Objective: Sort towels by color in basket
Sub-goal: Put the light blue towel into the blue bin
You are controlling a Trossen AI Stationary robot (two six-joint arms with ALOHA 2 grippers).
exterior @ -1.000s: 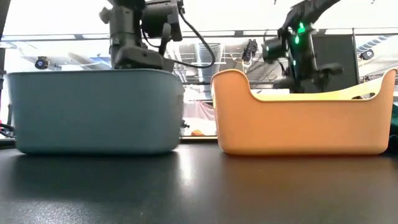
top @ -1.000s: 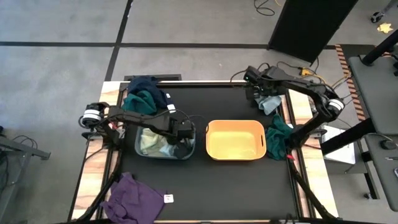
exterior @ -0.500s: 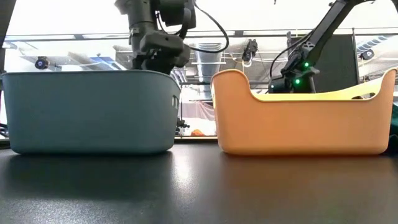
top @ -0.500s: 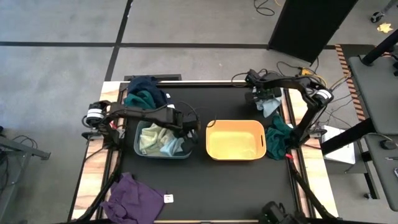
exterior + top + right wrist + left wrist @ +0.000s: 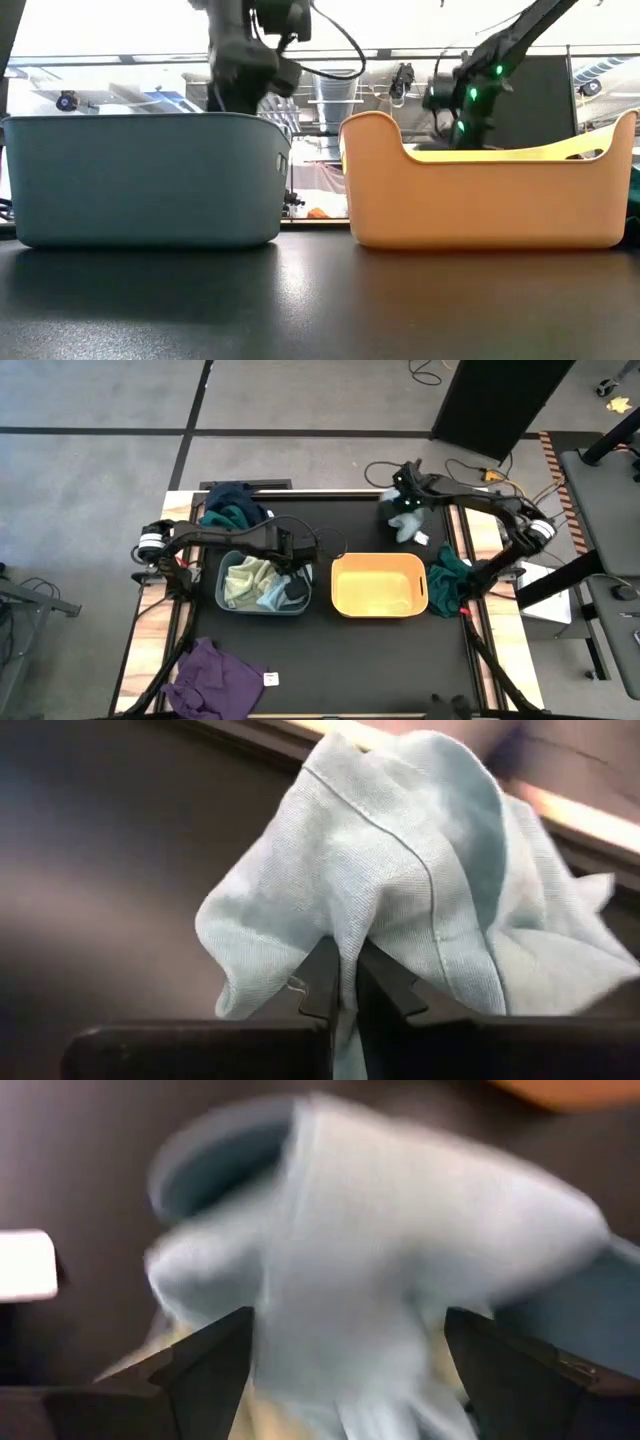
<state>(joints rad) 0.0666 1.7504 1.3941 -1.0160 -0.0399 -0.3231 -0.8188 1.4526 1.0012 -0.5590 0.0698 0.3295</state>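
Note:
My right gripper needs to put down a light blue towel [image 5: 407,525] that it is holding far from the grey-blue basket. It should lay that towel behind the baskets' gap [image 5: 335,530] for my left gripper.
A grey-blue basket [image 5: 226,598] holds a pale green towel [image 5: 240,580] and a light blue towel [image 5: 272,596]. My left gripper [image 5: 297,552] reaches down, open, into the basket's right end, and that light blue towel [image 5: 380,1250] shows blurred beyond its fingers. My right gripper [image 5: 403,508], behind the empty orange basket [image 5: 378,586], is shut on another light blue towel [image 5: 408,526]. A dark teal towel [image 5: 447,575] lies right of the orange basket. A navy and teal pile [image 5: 232,510] lies behind the grey-blue basket, and a purple towel [image 5: 215,675] lies near the front left. My right gripper pinches a raised fold [image 5: 345,955] of the light blue towel between its two fingertips, coming from above. The cloth is bunched and hangs below the fingers. I cannot tell whether its lower end still touches the table.
The two baskets stand side by side mid-table with a narrow gap between them. A small white tag [image 5: 271,679] lies beside the purple towel. Cables trail off the table's far right corner. Bare black tabletop lies in front of the baskets.
My left gripper has stayed at the grey-blue basket, with a light blue towel lying inside. My right gripper has shut on the other light blue towel and carried it toward the table's left.

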